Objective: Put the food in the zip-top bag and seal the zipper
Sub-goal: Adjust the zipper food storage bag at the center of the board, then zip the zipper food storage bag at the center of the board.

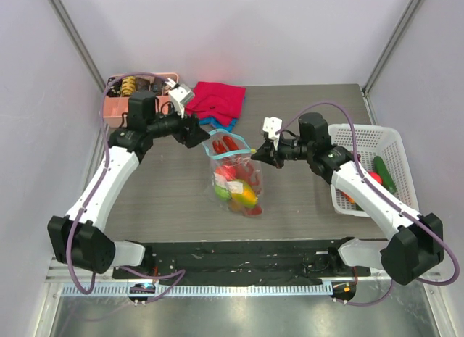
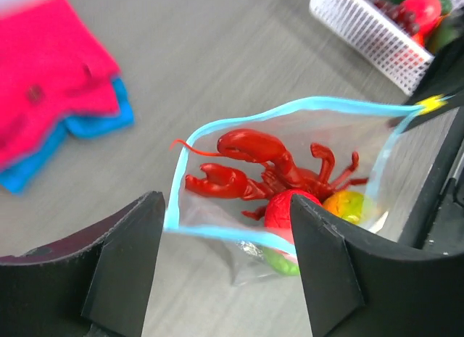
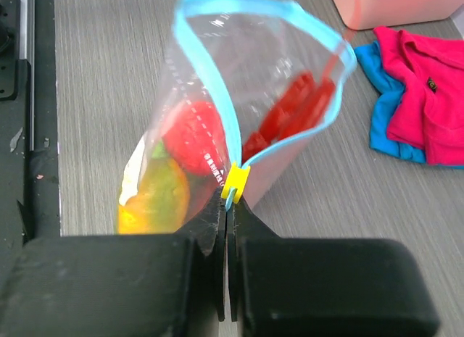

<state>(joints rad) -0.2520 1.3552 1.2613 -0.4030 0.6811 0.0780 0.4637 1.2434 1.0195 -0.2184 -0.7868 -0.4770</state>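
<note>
My gripper is going to pull the yellow slider shut. The red lobster's thin feeler (image 2: 206,153) pokes out over the teal-blue zipper (image 2: 187,145), so I expect its tip to stay sticking out then.
The zip-top bag (image 1: 239,179) stands mid-table with its mouth open. It holds the red lobster (image 2: 268,167), a red fruit (image 2: 286,214), a yellow-orange fruit (image 3: 156,199) and a green one (image 2: 279,261). The teal-blue zipper (image 2: 312,103) gapes in a loop. My right gripper (image 3: 228,206) is shut on the zipper's end, just below its yellow slider (image 3: 235,183). My left gripper (image 2: 225,257) is open at the bag's far corner, and the near zipper edge runs between its fingers (image 2: 123,264) untouched. In the top view the left gripper (image 1: 201,132) and right gripper (image 1: 270,154) flank the bag's mouth.
A white mesh basket (image 1: 395,145) at the right holds a green piece (image 1: 384,174) and red and orange pieces. Folded red cloth (image 1: 217,98) over blue cloth lies behind the bag. A pink box (image 1: 116,106) stands at the back left.
</note>
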